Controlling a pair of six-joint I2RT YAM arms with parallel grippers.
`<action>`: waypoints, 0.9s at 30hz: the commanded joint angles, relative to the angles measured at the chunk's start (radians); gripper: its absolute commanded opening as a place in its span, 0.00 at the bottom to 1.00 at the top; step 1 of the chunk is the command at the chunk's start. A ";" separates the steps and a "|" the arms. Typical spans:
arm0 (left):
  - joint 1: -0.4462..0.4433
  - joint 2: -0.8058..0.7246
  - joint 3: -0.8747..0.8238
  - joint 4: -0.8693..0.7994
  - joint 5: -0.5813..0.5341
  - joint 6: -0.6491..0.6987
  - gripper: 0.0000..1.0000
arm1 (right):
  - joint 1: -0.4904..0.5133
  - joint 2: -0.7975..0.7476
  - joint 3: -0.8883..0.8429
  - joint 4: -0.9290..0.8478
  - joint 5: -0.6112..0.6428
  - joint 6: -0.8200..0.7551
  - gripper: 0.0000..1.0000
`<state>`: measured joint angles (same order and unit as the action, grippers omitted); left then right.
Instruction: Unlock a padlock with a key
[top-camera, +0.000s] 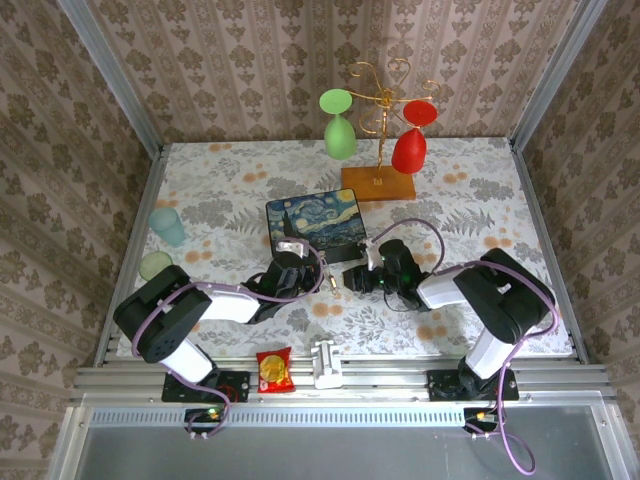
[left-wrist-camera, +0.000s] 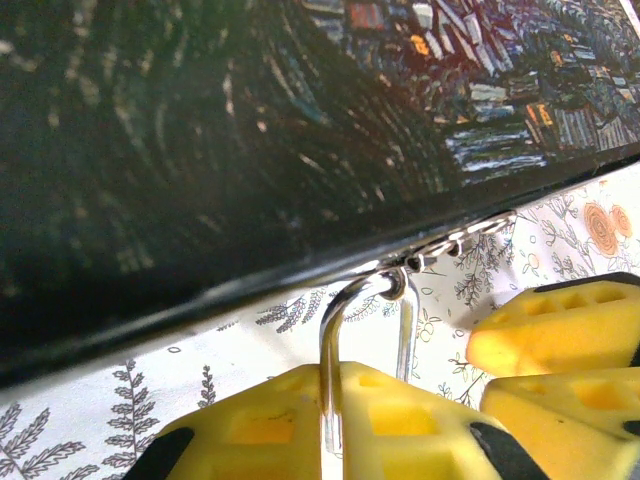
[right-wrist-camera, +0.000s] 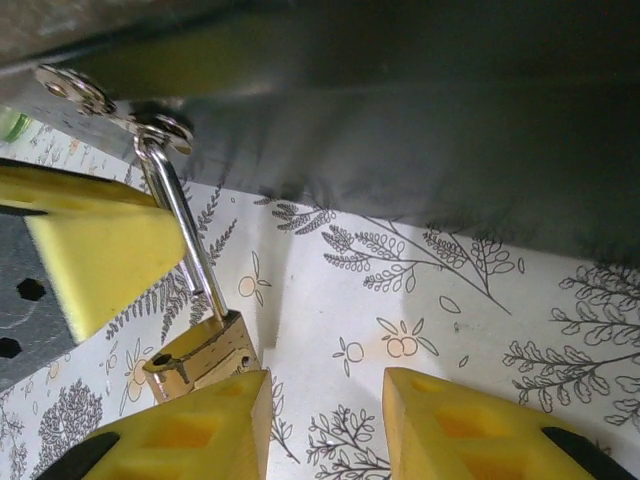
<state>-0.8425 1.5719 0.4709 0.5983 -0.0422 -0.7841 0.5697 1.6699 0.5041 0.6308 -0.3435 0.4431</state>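
The brass body is hanging next to the open fingers of my right gripper. Next, my right gripper moves over and pinches it, so that my left gripper is free to turn the box.
The padlock hangs by its silver shackle from a small hasp on the front edge of the painted box. My left gripper is shut on one leg of the shackle. The brass body shows in the right wrist view, tilted, with an empty shackle hole on its top face. Just to the right of that body, my right gripper stands open with bare tablecloth between its fingers. From above, the left gripper and right gripper face each other below the box. The key is out of view.
A wire rack holding a green glass and a red glass stands behind the box. A teal cup sits at the left. A snack packet and a white clip lie on the near rail.
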 joint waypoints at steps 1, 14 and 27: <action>-0.005 -0.010 -0.007 -0.050 -0.003 0.027 0.12 | 0.015 -0.067 0.003 0.004 0.015 -0.021 0.39; -0.005 -0.017 -0.012 -0.037 0.000 0.013 0.12 | 0.143 -0.002 0.134 -0.201 0.195 -0.126 0.48; -0.009 -0.022 -0.009 -0.037 0.003 0.008 0.11 | 0.154 0.101 0.176 -0.173 0.179 -0.138 0.35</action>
<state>-0.8436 1.5620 0.4709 0.5823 -0.0422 -0.7841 0.7185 1.7359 0.6521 0.4450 -0.1684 0.3153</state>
